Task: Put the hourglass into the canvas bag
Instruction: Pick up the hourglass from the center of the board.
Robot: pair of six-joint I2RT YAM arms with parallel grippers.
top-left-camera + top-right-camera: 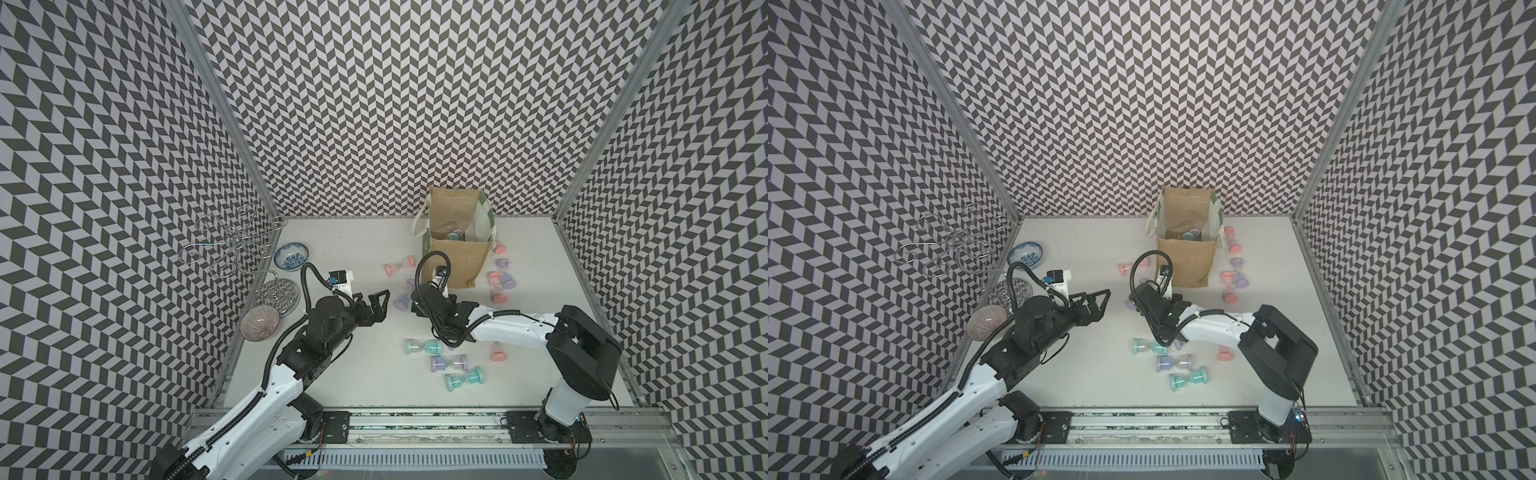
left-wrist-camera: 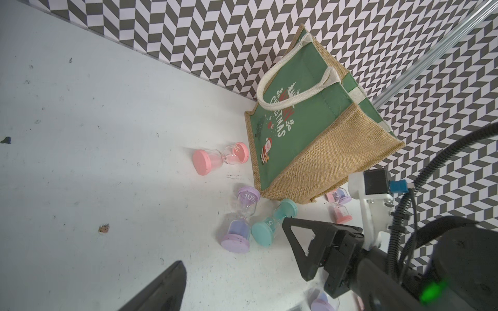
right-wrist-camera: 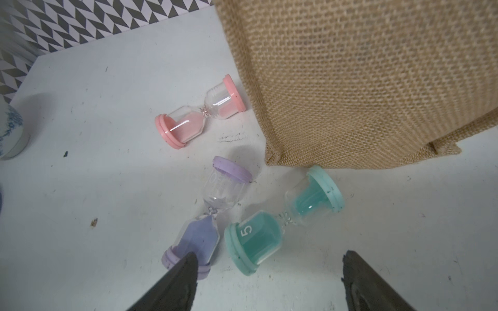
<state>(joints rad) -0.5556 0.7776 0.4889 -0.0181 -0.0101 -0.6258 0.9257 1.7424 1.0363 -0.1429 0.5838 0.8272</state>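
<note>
The teal hourglass's marked end (image 3: 245, 247) is centered ahead of the right gripper's open fingers, so the robot should keep lowering them until they are on both sides of its glass (image 3: 267, 234), then close them.
The canvas bag (image 1: 457, 266) (image 1: 1187, 262) stands upright at the back of the table, with hourglasses inside (image 1: 455, 235). At its near left corner a teal hourglass (image 3: 283, 220) (image 2: 273, 223) marked 5 and a purple hourglass (image 3: 213, 215) (image 2: 241, 218) lie side by side. My right gripper (image 3: 269, 272) (image 1: 415, 303) hangs open just above them. The teal one's base lies just ahead of the gap between its jaws, and one fingertip (image 3: 183, 280) overlaps the purple one's cap. A pink hourglass (image 3: 200, 113) (image 1: 400, 264) lies further left. My left gripper (image 1: 376, 303) is open and empty, close to the right one.
More hourglasses lie near the table's front (image 1: 424, 347) (image 1: 449, 363) (image 1: 463, 379) (image 1: 497, 352) and to the right of the bag (image 1: 500, 278). At the left stand a blue patterned bowl (image 1: 291, 256), a wire stand (image 1: 237, 249) and a striped bowl (image 1: 260, 325). Patterned walls enclose three sides.
</note>
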